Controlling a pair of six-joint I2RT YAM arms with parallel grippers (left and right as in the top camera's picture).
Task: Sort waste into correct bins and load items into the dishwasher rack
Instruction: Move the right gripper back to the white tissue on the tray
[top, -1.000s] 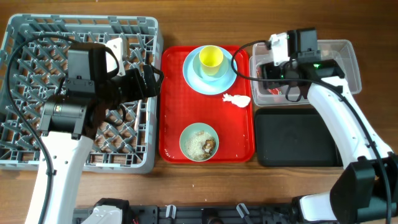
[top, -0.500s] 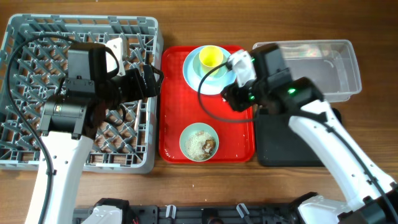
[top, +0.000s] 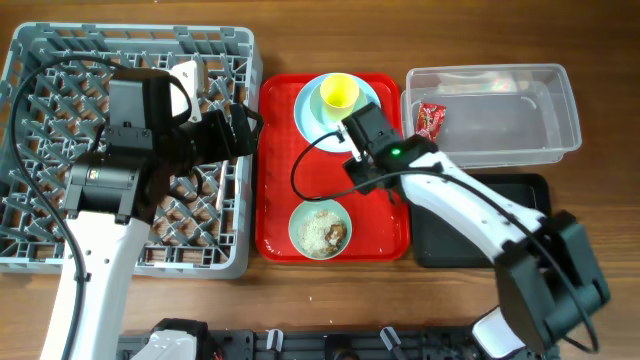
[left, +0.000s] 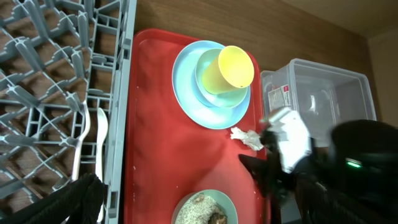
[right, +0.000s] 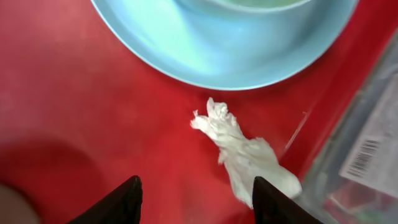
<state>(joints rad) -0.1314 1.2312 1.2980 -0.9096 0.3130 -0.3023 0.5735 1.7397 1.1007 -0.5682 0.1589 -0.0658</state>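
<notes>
I should move my right gripper toward the clear tub (top: 500, 115) and center the tissue before I close, because the white tissue's wide end (right: 263, 171) is under the gripper's finger on the tub side.
My right gripper (right: 199, 194) is open and empty, low over the red serving tray, its arm (top: 365, 150) hiding the spot in the overhead view. A crumpled white tissue (right: 244, 155) lies between and just ahead of its fingers; it also shows in the left wrist view (left: 247, 138). The red wrapper (top: 430, 120) lies in the clear tub (top: 560, 110). The yellow cup (top: 339, 93) stands in a light blue bowl (left: 210, 87) on the light blue plate (top: 312, 125). The pale green bowl (top: 320, 228) holds rice crumbs. My left gripper (top: 235, 130) hovers open at the grey rack's (top: 60, 60) right edge.
The black tray (top: 480, 225) lies in front of the clear tub, right of the red serving tray (top: 280, 200). A white spoon (left: 100, 134) and fork (left: 84, 134) lie in the rack near its right wall.
My right arm has swung left from over the clear tub to the red tray, down over the tissue. The red wrapper now lies in the tub. The left arm has not moved.
</notes>
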